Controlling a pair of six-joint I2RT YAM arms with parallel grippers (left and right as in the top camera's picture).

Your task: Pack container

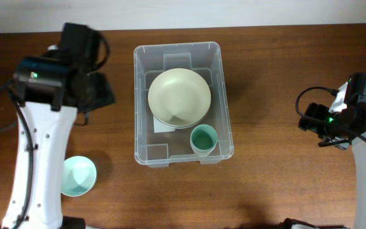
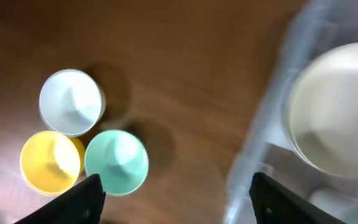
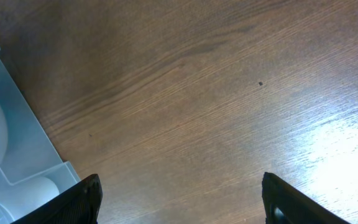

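My left gripper should keep moving down, as the teal cup's rim (image 1: 95, 173) facing the container is clear of the white and yellow cups, until its fingers are on either side of that rim.
The clear plastic container (image 1: 137, 102) stands mid-table. It holds stacked cream bowls (image 1: 179, 97) and a teal cup (image 1: 203, 139). My left gripper (image 2: 176, 199) is open and empty. It hovers over bare wood between the container's left wall (image 2: 260, 155) and three upright cups: white (image 2: 71, 102), yellow (image 2: 50, 161) and mint (image 2: 116, 162). In the overhead view the left arm (image 1: 84, 83) hides the white and yellow cups. My right gripper (image 3: 179, 199) is open and empty over the table, right of the container's corner (image 3: 17, 143).
The mint cup (image 1: 78, 175) sits on the table at the front left, beside the left arm's white link. The right arm (image 1: 348, 121) stays near the table's right edge. The cream bowl (image 2: 337, 109) shows inside the container in the left wrist view.
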